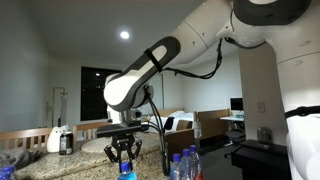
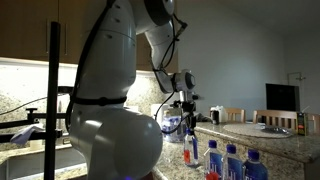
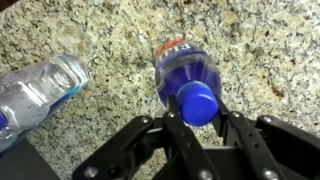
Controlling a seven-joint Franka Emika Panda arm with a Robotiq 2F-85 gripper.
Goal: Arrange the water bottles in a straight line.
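Observation:
Next, my gripper should let go of the bottle's neck and then grip it again at nearly the same spot. The bottle (image 1: pixel 127 172) under my gripper stands upright on the counter, apart from the row of bottles (image 1: pixel 175 167).
In the wrist view a clear water bottle (image 3: pixel 180 68) with a blue cap stands on the speckled granite counter (image 3: pixel 110 35). My gripper (image 3: pixel 198 112) is shut on its neck, a black finger (image 3: pixel 175 128) pressed against each side just under the cap. Both exterior views show the gripper (image 1: pixel 122 150) (image 2: pixel 184 118) pointing straight down over this bottle (image 1: pixel 127 171) (image 2: pixel 190 150). Another bottle (image 3: pixel 40 90) shows at the left edge of the wrist view; whether it stands or lies I cannot tell. More bottles (image 2: pixel 232 163) (image 1: pixel 183 165) stand grouped nearby on the counter.
A white cat-shaped figure and a black can sit on the counter at the left in an exterior view. A black clamp stand (image 2: pixel 50 95) rises beside the robot's base. Wooden chairs (image 2: pixel 285 120) and a dining table stand beyond the counter.

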